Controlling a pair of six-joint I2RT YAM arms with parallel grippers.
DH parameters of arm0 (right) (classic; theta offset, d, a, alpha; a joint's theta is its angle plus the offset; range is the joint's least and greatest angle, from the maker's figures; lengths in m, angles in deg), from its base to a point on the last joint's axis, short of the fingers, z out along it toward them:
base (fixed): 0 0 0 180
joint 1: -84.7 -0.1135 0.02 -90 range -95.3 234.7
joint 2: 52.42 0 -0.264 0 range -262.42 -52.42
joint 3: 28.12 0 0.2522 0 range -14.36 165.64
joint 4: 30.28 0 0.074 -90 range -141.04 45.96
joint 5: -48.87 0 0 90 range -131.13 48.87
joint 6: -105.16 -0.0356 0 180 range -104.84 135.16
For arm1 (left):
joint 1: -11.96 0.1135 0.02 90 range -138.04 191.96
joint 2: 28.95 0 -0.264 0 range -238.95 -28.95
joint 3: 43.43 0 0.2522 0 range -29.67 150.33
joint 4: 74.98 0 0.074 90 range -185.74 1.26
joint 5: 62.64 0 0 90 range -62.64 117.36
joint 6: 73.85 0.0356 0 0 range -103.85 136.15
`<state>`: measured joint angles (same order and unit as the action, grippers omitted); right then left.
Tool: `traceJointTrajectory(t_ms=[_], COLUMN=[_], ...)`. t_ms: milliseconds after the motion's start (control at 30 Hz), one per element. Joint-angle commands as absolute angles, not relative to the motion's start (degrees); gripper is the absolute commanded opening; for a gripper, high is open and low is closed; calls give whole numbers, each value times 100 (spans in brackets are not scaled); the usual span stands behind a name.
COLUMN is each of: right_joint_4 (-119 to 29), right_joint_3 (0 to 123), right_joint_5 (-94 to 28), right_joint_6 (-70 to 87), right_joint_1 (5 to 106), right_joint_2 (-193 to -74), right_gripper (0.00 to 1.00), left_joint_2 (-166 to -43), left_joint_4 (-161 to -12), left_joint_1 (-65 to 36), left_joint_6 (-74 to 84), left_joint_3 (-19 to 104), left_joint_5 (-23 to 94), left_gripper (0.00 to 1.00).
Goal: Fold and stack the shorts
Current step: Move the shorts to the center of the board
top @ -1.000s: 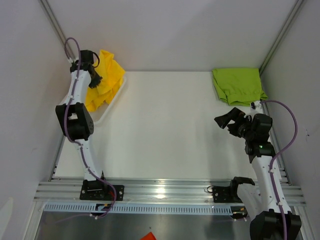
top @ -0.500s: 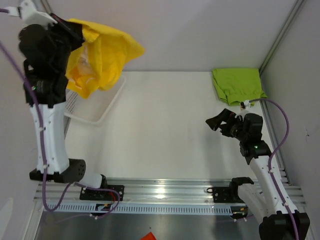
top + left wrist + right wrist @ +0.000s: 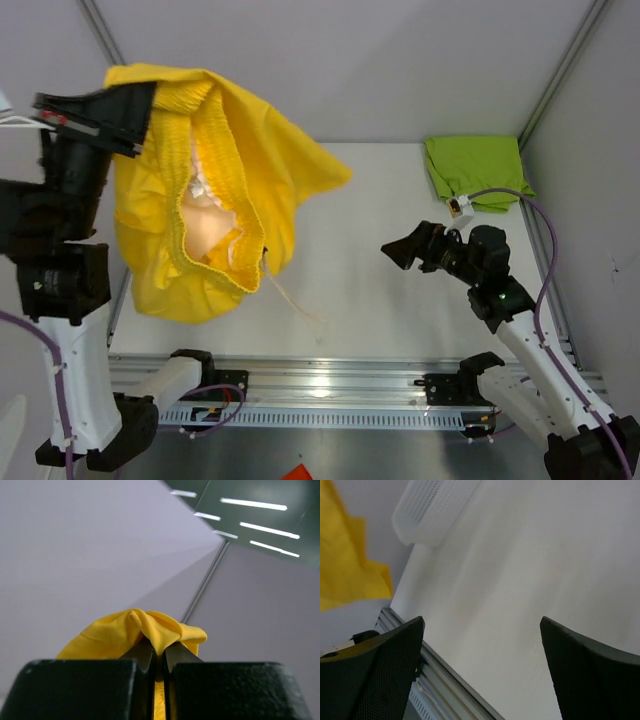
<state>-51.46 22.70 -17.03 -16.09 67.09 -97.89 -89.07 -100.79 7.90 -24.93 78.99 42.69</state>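
The yellow shorts (image 3: 150, 235) hang from the robot's left gripper, far from its right gripper, so the robot should first swing them inward, and then its right gripper should take their loose end (image 3: 332, 175).
My left gripper (image 3: 128, 112) is shut on the bright yellow shorts (image 3: 235, 160) and holds them high above the table's left side, hanging open with the waistband facing the top camera. In the left wrist view the jaws (image 3: 159, 652) pinch a fold of yellow fabric (image 3: 120, 630). The lime green shorts (image 3: 476, 170) lie folded at the back right corner. My right gripper (image 3: 407, 250) is open and empty over the table, right of centre and in front of the green shorts. The right wrist view shows its gripper (image 3: 482, 625) open over bare table, with the yellow shorts (image 3: 345, 570) at the left.
The white mesh basket (image 3: 432, 510) stands at the table's far left; the top view hides it behind the hanging shorts. A thin drawstring (image 3: 296, 302) dangles from the yellow shorts. The white table (image 3: 350, 210) has walls at back and sides and a metal rail (image 3: 330, 375) in front.
My left arm has lifted the yellow shorts out of the basket and high toward the camera, and they have unfurled. My right gripper has moved left toward the table's middle.
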Motion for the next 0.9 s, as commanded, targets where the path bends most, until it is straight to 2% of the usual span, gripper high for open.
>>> traceJointTrajectory(t_ms=[0,167,333,400,567,733,867], right_joint_4=[-4685,-4958,-4914,-4844,-4536,-4150,-3956], right_joint_3=[2843,2932,2897,2862,2844,3064,3222], right_joint_5=[-1222,-1537,-1433,-1537,-2670,-3513,-3726], right_joint_6=[-1429,-1306,-1323,-1280,-867,-647,-559], right_joint_1=[6231,5544,4990,4640,4006,3856,3864], right_joint_2=[-9540,-9154,-9118,-9301,-9829,-10540,-10919], right_gripper=[100,100,99,99,99,93,93], left_joint_2=[-8663,-8134,-7879,-7905,-8072,-8134,-8142], left_joint_4=[-9683,-9024,-8567,-8478,-8399,-8347,-8320], left_joint_1=[721,256,-702,-1061,-1353,-1494,-1511], left_joint_6=[-3166,-3482,-3509,-3474,-3439,-3430,-3456], left_joint_3=[6747,5201,3987,3758,3546,3195,2905], left_joint_5=[4608,4617,4292,4126,4063,4028,4133], left_gripper=[0,0,0,0,0,0,0])
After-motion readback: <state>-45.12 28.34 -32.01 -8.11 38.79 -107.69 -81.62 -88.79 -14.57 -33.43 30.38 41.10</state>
